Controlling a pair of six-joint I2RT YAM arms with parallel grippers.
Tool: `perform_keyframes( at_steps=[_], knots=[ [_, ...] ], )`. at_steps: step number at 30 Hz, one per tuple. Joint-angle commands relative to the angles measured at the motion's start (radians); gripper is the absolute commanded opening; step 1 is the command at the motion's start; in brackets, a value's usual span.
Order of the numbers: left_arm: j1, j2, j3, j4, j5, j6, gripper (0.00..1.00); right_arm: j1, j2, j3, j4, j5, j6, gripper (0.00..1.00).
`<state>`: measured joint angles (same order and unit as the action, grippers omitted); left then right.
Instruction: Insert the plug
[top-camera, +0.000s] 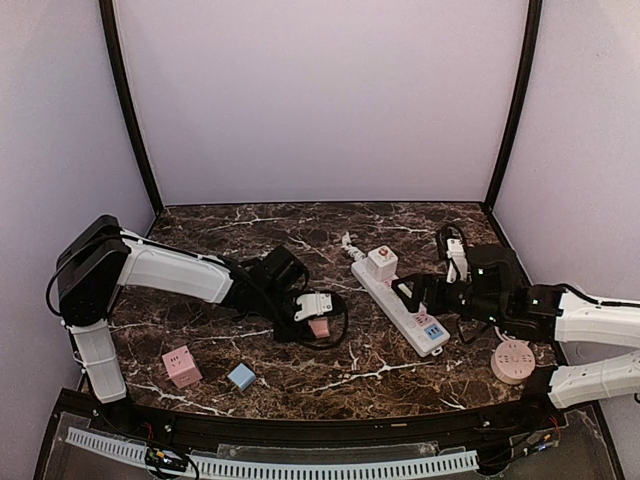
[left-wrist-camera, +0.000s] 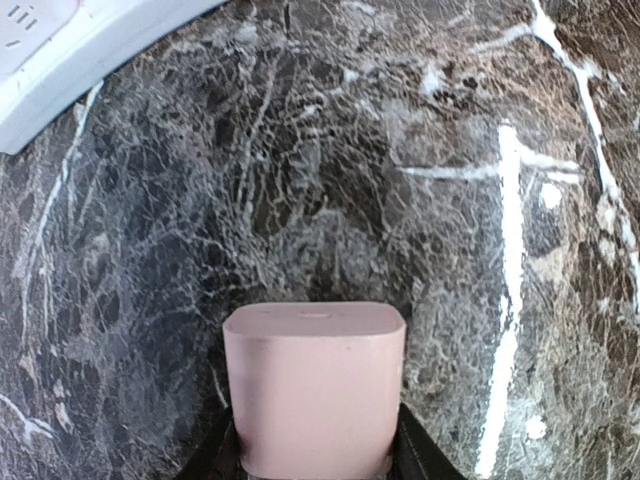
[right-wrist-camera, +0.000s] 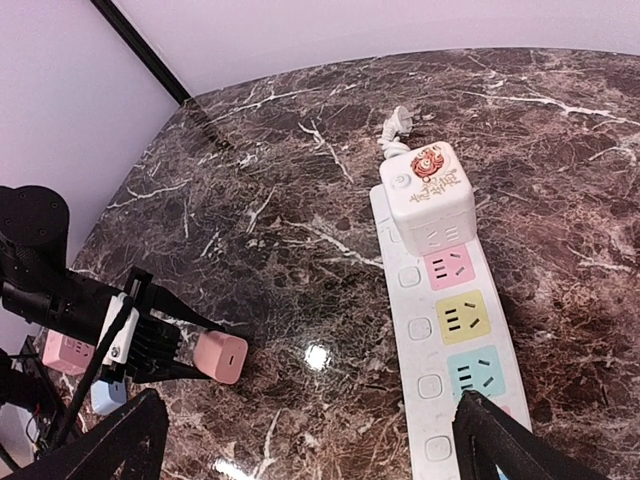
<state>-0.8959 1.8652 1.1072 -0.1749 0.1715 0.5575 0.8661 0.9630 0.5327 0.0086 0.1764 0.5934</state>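
Note:
My right gripper should keep going toward the plug (top-camera: 319, 328) and close around the pink plug's loose end (right-wrist-camera: 235, 362), because that end is clear of my left gripper's fingers.
My left gripper (top-camera: 314, 312) is shut on a small pink plug (top-camera: 319, 327), held low over the marble table left of centre. In the left wrist view the plug (left-wrist-camera: 315, 390) fills the space between the jaws of the left gripper (left-wrist-camera: 318, 462). It also shows in the right wrist view (right-wrist-camera: 220, 357). The white power strip (top-camera: 405, 300) lies diagonally right of centre, with pink, yellow and blue sockets (right-wrist-camera: 455, 325). A corner of the strip shows in the left wrist view (left-wrist-camera: 60, 50). My right gripper (top-camera: 418, 293) is open and empty, high over the strip's near half (right-wrist-camera: 305, 450).
A white cube adapter (top-camera: 382, 262) sits on the strip's far end (right-wrist-camera: 432, 195). A pink cube (top-camera: 181, 366) and a small blue cube (top-camera: 241, 376) lie at front left. A round pink-white disc (top-camera: 512, 361) lies at front right. A white part with black cable (top-camera: 455, 250) sits on the right arm's wrist.

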Motion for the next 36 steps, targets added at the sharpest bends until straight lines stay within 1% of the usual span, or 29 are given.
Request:
perform_keyframes(
  at_steps=[1,3,9,14,18,23,26,33,36],
  knots=[
    [-0.003,-0.063,-0.036,0.176,-0.002,-0.067,0.01,0.006,-0.032,-0.011,0.040,0.004,0.053,0.99],
    [-0.003,-0.064,-0.043,0.227,0.001,-0.094,0.01,0.004,-0.034,-0.007,0.044,-0.045,0.051,0.99],
    [-0.003,-0.084,-0.095,0.379,0.037,-0.145,0.01,-0.028,0.001,0.043,0.019,-0.293,0.056,0.99],
    [-0.003,-0.118,-0.167,0.497,0.084,-0.178,0.01,-0.058,0.081,0.088,-0.004,-0.450,0.082,0.98],
    [-0.003,-0.118,-0.200,0.593,0.124,-0.220,0.01,-0.061,0.161,0.143,-0.005,-0.529,0.099,0.96],
    [-0.003,-0.131,-0.237,0.667,0.176,-0.261,0.01,-0.060,0.271,0.200,-0.027,-0.584,0.106,0.93],
    [-0.003,-0.135,-0.236,0.659,0.199,-0.257,0.01,-0.061,0.346,0.237,-0.035,-0.604,0.100,0.91],
    [-0.005,-0.137,-0.249,0.687,0.226,-0.268,0.01,-0.062,0.502,0.346,-0.085,-0.627,0.091,0.82],
    [-0.011,-0.137,-0.253,0.693,0.234,-0.261,0.01,-0.062,0.552,0.394,-0.111,-0.645,0.081,0.77]
  ],
)
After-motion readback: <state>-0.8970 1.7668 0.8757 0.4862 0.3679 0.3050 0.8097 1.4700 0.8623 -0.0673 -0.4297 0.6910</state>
